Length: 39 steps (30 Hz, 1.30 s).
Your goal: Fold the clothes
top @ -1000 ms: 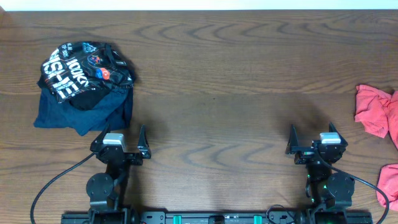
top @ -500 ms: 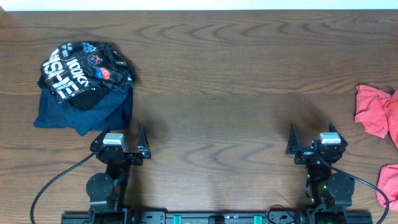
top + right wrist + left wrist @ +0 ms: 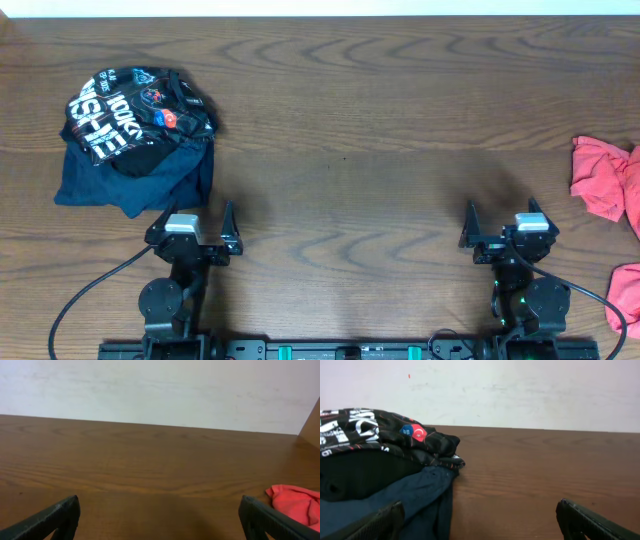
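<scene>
Next, I drag the orange-red T-shirt [image 3: 602, 180] with my right gripper onto the open wood [image 3: 500, 120] first, since it lies crumpled at the table's edge, far from my left gripper.
The clothes, an orange-red T-shirt [image 3: 603, 178], lie crumpled at the table's right edge, partly cut off by the frame; a corner of the shirt [image 3: 295, 501] shows low on the right in the right wrist view. Its lettering is hidden. My right gripper [image 3: 502, 220] stands open near the front edge, left of the shirt and apart from it, nothing between its fingers [image 3: 57, 519]. My left gripper [image 3: 192, 218] is open too at the front left, its fingertips [image 3: 592, 521] empty above bare wood.
A black garment with white lettering [image 3: 138, 112] lies bunched on a navy blue garment [image 3: 150, 178] at the back left, just beyond my left gripper. The same pile [image 3: 380, 455] fills the left of the left wrist view. A second orange-red bit [image 3: 626, 292] shows at the front right edge.
</scene>
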Motion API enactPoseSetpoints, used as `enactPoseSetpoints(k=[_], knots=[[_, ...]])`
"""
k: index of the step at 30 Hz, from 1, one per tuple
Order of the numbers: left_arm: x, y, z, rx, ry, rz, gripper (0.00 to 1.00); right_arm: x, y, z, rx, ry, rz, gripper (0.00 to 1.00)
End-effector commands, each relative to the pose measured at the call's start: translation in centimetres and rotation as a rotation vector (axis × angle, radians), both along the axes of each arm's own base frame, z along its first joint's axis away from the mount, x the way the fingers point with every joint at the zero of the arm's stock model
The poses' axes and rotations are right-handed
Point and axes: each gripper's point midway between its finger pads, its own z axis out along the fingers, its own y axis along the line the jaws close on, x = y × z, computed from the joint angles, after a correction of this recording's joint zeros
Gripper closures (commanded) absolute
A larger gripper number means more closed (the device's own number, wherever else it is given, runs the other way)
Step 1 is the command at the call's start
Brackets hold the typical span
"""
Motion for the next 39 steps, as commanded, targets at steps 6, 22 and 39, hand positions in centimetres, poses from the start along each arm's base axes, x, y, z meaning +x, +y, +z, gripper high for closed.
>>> enactPoseSetpoints(k=[6, 22, 39], knots=[[-0.5, -0.4, 2.2, -0.052, 0.06, -0.016, 0.02, -0.6, -2.0, 3.0, 0.074, 0.036, -0.13, 0.01], [2.2, -0.3, 4.8, -0.071, 0.661, 0.0, 0.02, 6.4, -0.7, 3.8, 0.072, 0.674, -0.093, 0.01], [2.9, -0.3, 0.8, -0.077, 0.846, 0.005, 0.02, 6.2, -19.3, -8.7, 0.186, 0.952, -0.905, 0.24]])
